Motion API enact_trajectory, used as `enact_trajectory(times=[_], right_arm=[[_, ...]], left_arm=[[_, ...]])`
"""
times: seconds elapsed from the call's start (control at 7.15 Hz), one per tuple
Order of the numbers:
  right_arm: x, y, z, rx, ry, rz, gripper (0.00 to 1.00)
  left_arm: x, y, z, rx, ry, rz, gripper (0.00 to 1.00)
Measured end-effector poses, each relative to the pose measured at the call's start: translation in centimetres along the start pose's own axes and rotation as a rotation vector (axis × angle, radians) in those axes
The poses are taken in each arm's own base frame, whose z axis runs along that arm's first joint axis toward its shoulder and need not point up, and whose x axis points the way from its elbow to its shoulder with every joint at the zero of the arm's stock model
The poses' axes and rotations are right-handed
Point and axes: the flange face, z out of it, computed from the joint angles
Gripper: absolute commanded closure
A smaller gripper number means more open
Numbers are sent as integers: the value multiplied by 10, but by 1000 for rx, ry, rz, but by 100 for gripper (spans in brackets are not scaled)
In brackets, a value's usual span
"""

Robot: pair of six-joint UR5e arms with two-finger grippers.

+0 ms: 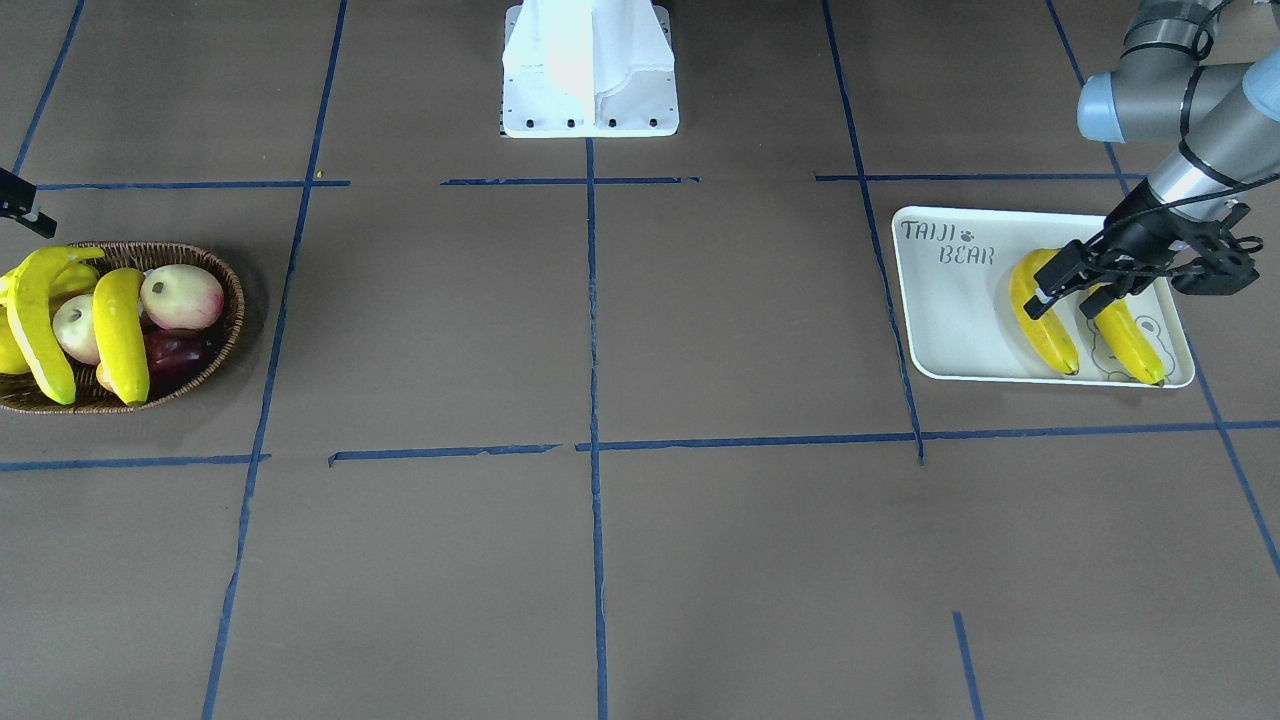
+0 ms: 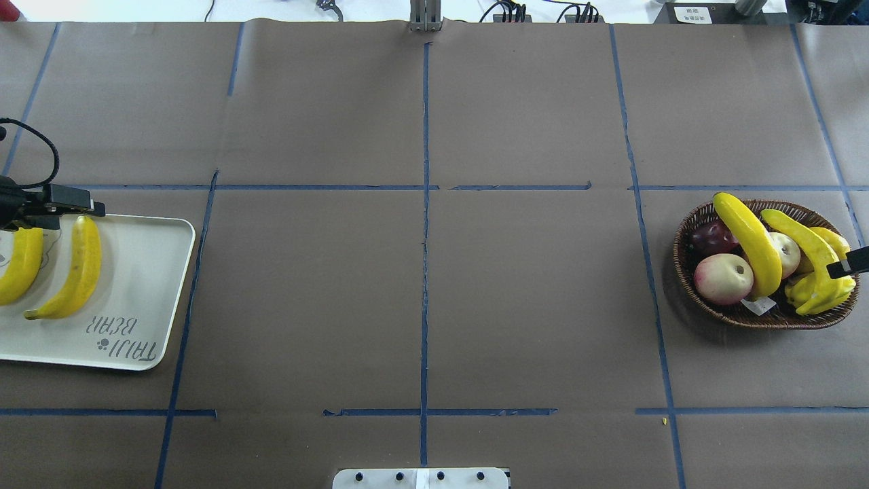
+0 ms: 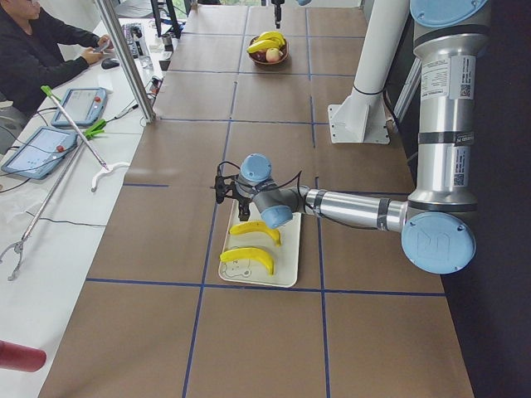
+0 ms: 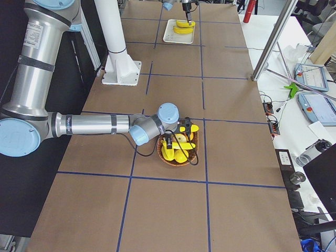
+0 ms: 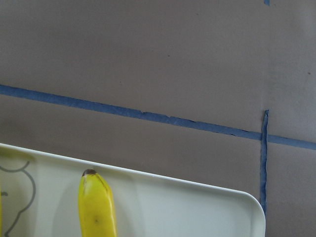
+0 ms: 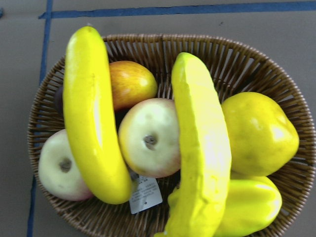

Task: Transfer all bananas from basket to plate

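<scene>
The basket is far away from my left gripper and the plate. My right gripper should pick up the outer banana and pass it over midway.
Two bananas (image 1: pixel 1040 325) (image 1: pixel 1130 340) lie side by side on the white plate (image 1: pixel 950 310); they also show overhead (image 2: pixel 78 268) (image 2: pixel 17 265). My left gripper (image 1: pixel 1065 305) hovers just over them, open and empty. Two more bananas (image 2: pixel 750 241) (image 2: pixel 808 255) lie across the other fruit in the wicker basket (image 2: pixel 686 272), and fill the right wrist view (image 6: pixel 91 118) (image 6: pixel 202 148). My right gripper (image 2: pixel 848 265) hangs above the basket's outer side. Only one finger shows at the frame edge, standing alone.
The basket also holds pale red-blushed round fruits (image 2: pixel 723 278), a dark purple fruit (image 2: pixel 709 238), a plump yellow pear-shaped fruit (image 6: pixel 259 133) and a yellow-green pointed fruit (image 6: pixel 247 207). The robot's white base (image 1: pixel 590 70) stands mid-table. An operator (image 3: pixel 33 50) sits beyond the table's side.
</scene>
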Motion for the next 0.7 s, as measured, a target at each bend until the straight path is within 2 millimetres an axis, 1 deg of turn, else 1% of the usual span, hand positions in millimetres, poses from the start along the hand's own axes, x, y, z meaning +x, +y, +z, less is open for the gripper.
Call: enact_trajectory(times=[0.14, 0.28, 0.42, 0.7], right_arm=[[22, 0, 10, 9, 9, 10, 1], [29, -3, 15, 19, 21, 15, 1], [26, -10, 20, 23, 22, 22, 1], [10, -19, 30, 12, 13, 26, 1]], left_arm=[[9, 3, 6, -9, 8, -13, 0], [14, 4, 8, -14, 12, -18, 0], [16, 5, 9, -15, 14, -19, 0], [17, 5, 10, -16, 16, -19, 0]])
